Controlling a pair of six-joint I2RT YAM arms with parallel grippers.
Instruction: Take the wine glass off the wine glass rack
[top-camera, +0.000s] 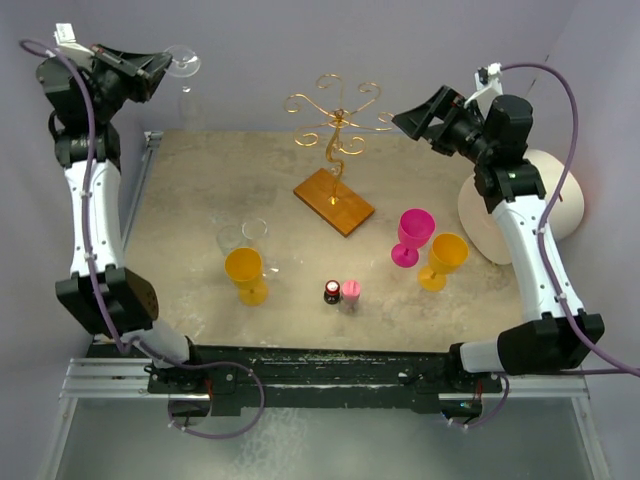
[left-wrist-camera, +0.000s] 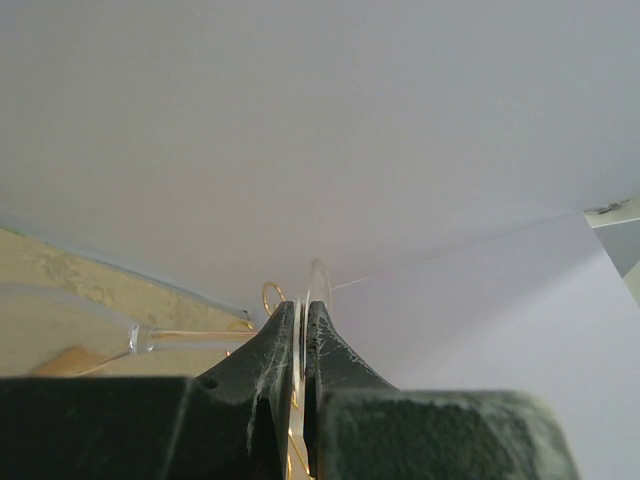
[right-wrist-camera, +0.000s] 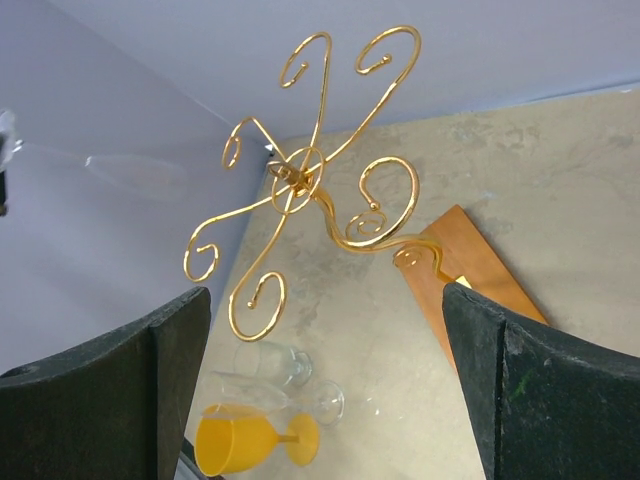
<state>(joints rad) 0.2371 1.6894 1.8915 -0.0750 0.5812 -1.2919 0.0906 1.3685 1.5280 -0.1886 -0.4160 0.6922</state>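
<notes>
I should keep moving my right gripper toward the bowl and close it on the bowl's rim, because my left gripper has the wine glass's foot and the bowl is free.
The gold wire wine glass rack stands on its brown wooden base at the back middle, with nothing hanging on its scroll arms. My left gripper is raised at the far left, away from the rack, shut on the round foot of a clear wine glass. The glass's stem runs left in the left wrist view. My right gripper is open and empty, just right of the rack's top. In the right wrist view it frames the scrolls.
On the table stand a yellow goblet, two clear glasses, a magenta goblet, another yellow goblet and two small bottles. A white rounded object sits at the right edge.
</notes>
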